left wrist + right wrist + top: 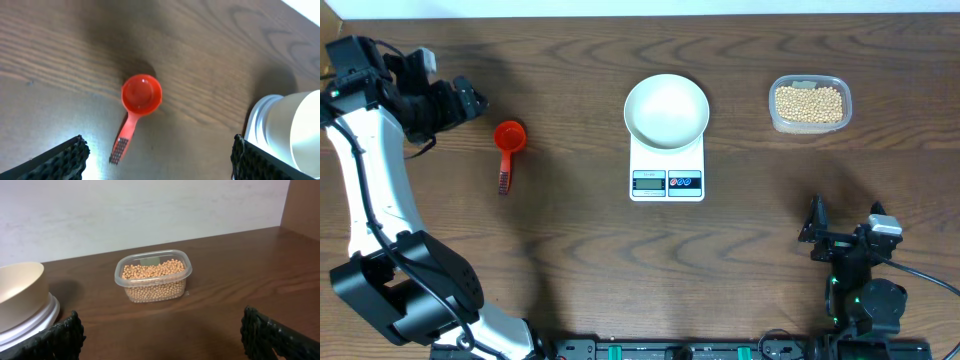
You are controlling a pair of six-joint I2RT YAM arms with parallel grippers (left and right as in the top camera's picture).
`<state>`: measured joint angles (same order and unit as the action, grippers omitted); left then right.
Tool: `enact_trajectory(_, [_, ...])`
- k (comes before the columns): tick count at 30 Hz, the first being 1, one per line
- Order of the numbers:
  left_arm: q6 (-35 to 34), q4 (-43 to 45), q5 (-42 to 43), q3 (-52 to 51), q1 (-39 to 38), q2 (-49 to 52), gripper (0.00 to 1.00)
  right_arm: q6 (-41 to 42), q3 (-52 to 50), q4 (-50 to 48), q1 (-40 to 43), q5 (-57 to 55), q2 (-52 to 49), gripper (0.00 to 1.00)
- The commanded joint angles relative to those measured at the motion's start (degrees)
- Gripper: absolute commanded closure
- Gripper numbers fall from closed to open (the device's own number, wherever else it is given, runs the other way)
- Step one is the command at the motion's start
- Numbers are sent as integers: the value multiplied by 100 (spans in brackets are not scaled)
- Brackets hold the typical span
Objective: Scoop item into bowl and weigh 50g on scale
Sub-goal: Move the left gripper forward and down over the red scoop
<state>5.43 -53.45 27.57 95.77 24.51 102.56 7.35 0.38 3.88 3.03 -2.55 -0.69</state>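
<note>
The red scoop's cup is facing up and is clear of the scale, so my left gripper keeps moving down toward it until the open fingers are on both sides of the cup's rim, and then close.
The white bowl stands empty on the white scale at mid-table. Tan beans fill a clear plastic tub at the back right; the right wrist view shows the beans straight ahead. A red scoop lies on the table left of the scale, handle toward the front. My left gripper hovers open just left of the scoop, holding nothing. My right gripper stands open near the front right, well short of the tub, with nothing between its fingers.
In the left wrist view the bowl and the scale's edge are at the right border. In the right wrist view the bowl sits at the left. A pale wall rises behind the table's far edge.
</note>
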Motion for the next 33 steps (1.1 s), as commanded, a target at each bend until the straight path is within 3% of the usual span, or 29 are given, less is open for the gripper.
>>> enact_trajectory(1, [223,144,-57,107,-131,225,7,28,-7,22,-35,-9,37,1])
enact_trajectory(12, [551,365,-1082,107,-393,1178,7,28,-7,22,-35,-9,37,1])
enact_trajectory(21, [1252,415,-1073,105,-413,1766,7,28,-7,22,-35,-9,37,1])
enact_trajectory(33, [1294,946,-1069,101,-413,2286,17,28,-7,22,-35,-9,37,1])
